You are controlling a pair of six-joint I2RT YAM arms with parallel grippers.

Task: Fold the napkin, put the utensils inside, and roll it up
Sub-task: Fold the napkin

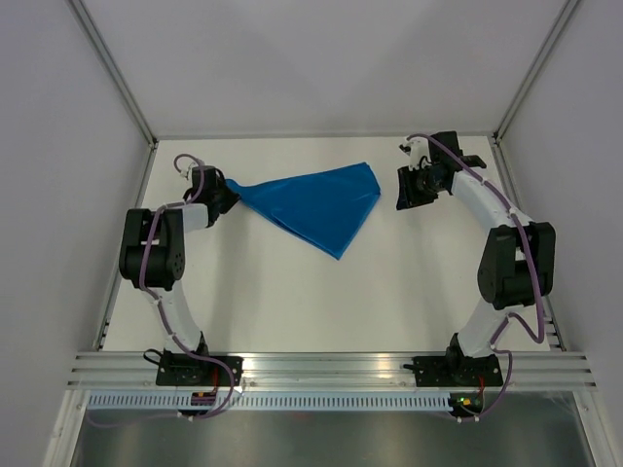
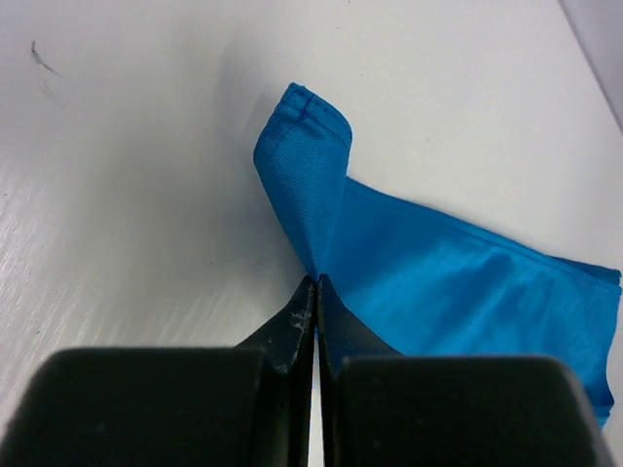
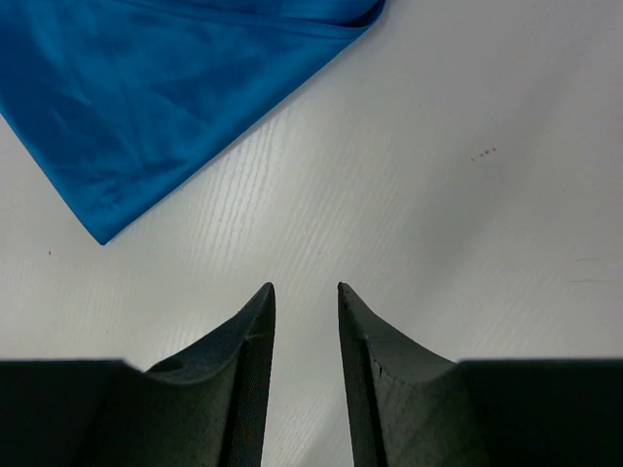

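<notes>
I keep moving the napkin's corner [image 2: 305,146] across until it lies over the napkin's near edge [image 1: 316,240]. My left gripper is pinching the corner, and the rest of the napkin lies flat.
The bright-blue napkin [image 1: 316,206] lies on the white table, bunched to a point at its left end and fanned out to the right. My left gripper [image 1: 227,190] is shut on that left corner; in the left wrist view the napkin [image 2: 458,282] curls up from the closed fingertips of the left gripper [image 2: 317,282]. My right gripper [image 1: 409,190] is open and empty, to the right of the napkin, not touching it. In the right wrist view the napkin [image 3: 156,88] lies beyond the right gripper [image 3: 306,288]. The knife is out of view.
The white table [image 1: 321,302] is bounded by grey walls at the back and both sides. An aluminium rail [image 1: 331,370] runs along the near edge at the arm bases.
</notes>
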